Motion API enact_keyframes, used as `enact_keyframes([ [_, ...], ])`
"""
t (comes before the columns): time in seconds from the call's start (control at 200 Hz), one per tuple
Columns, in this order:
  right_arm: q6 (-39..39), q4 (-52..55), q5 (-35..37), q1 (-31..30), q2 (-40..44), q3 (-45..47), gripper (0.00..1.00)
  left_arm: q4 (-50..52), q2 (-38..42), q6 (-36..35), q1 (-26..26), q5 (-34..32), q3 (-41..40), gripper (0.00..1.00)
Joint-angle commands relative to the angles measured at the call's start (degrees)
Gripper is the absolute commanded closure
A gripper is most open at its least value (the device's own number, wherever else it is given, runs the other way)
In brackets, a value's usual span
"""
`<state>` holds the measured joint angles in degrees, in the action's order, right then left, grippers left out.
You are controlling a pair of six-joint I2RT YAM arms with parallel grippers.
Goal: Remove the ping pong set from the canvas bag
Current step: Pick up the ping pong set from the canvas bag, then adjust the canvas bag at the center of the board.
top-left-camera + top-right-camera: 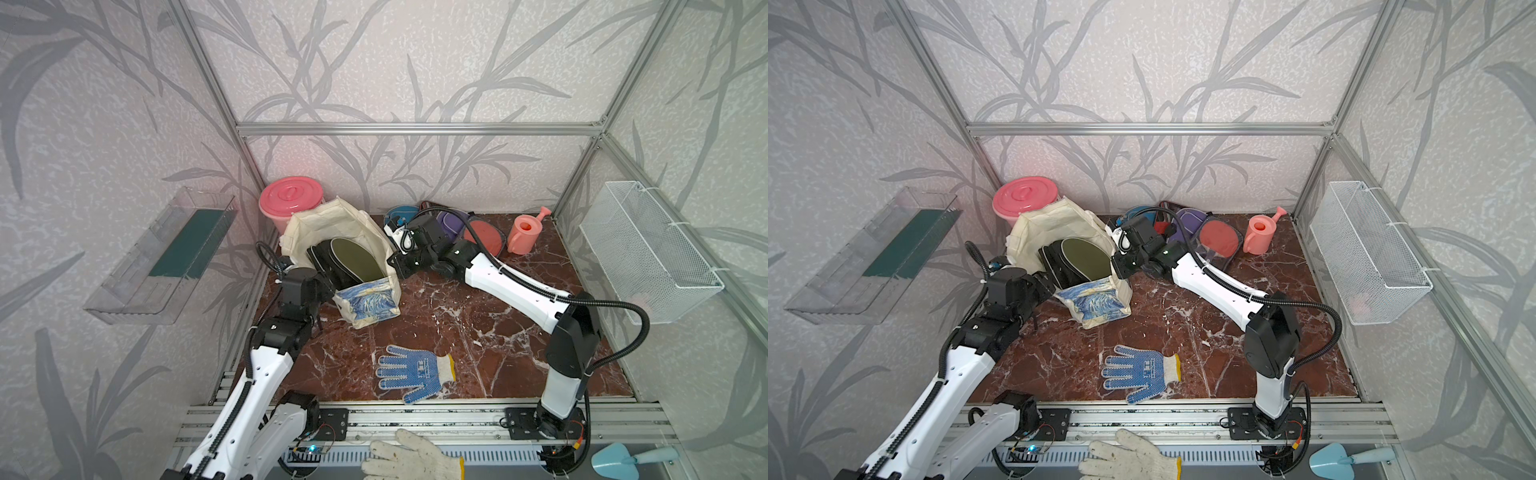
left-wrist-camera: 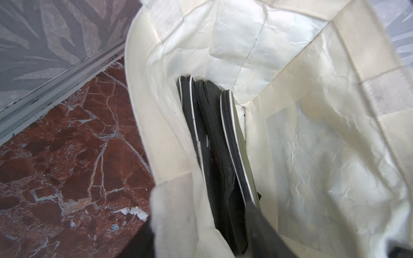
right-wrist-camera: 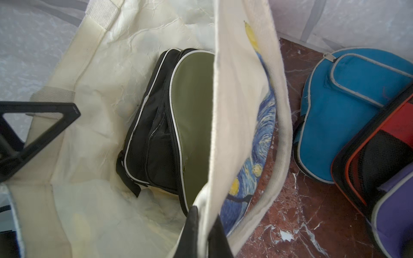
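Note:
Next, I clamp the bag's near rim [image 2: 175,208] with my left gripper first, because my right gripper is shut on the canvas bag's side [image 3: 215,182]. That will free my right gripper for the olive case.
The cream canvas bag [image 1: 332,224] [image 1: 1054,224] stands open at the back left. Inside it an olive case [image 1: 357,257] [image 3: 194,111] leans against a black case [image 2: 214,138] [image 3: 154,143]. My left gripper [image 1: 332,286] [image 2: 201,214] is open at the bag's near-left rim, one finger outside the cloth and one inside. My right gripper [image 1: 392,266] [image 3: 204,223] is shut on the bag's right wall at the rim. Outside the bag, behind the right arm, lie a blue case [image 3: 342,107], a black-red case [image 3: 380,152], a purple case [image 1: 455,222] and a clear pack with a red paddle [image 1: 484,237].
A pink lidded bucket [image 1: 291,199] stands behind the bag and a pink watering can [image 1: 525,232] at the back right. A blue-dotted glove [image 1: 411,372] lies near the front edge. A wire basket [image 1: 648,253] hangs on the right wall, a clear tray [image 1: 166,257] on the left.

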<state>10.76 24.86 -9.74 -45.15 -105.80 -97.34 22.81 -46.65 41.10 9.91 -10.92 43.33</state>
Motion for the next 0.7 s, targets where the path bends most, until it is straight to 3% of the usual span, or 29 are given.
enact_keyframes([
  [0.0, 0.2, 0.1, 0.8, 0.2, -0.2, -1.2, 1.0, 3.9, 3.7, 4.1, -0.4, 2.0, 0.2, 0.01],
  [0.17, 0.7, -1.3, 0.7, 0.2, -0.4, -0.2, 1.0, 7.3, 5.2, 10.8, -0.4, 6.6, -0.3, 0.01],
  [0.315, 0.9, -2.3, 0.5, 0.2, 0.4, 1.1, 1.0, 3.9, 2.9, 13.2, -0.4, 8.0, -2.8, 0.04],
  [0.35, 0.9, -2.3, 0.6, 0.2, 0.6, 1.4, 1.0, 2.4, 2.1, 13.5, -0.5, 8.5, -3.5, 0.18],
  [0.38, 0.9, -2.3, 0.7, 0.2, 0.9, 1.7, 1.0, 0.9, 1.3, 13.8, -0.5, 9.0, -4.0, 0.53],
  [0.405, 0.9, -2.3, 0.8, 0.2, 1.0, 2.1, 1.0, 0.1, 0.6, 14.1, -0.5, 9.3, -4.5, 0.9],
  [0.415, 0.9, -2.3, 0.9, 0.2, 1.2, 2.3, 1.0, 0.0, 0.3, 14.2, -0.5, 9.4, -4.6, 0.99],
  [0.585, 3.5, -5.6, 0.6, 2.9, 3.1, 10.4, 1.0, -1.1, -2.1, 14.1, -0.5, 10.9, -9.6, 1.0],
  [0.695, 5.0, -8.6, 1.7, 5.1, 3.5, 16.8, 1.0, -2.9, -2.7, 14.1, -0.5, 7.7, -15.6, 1.0],
])
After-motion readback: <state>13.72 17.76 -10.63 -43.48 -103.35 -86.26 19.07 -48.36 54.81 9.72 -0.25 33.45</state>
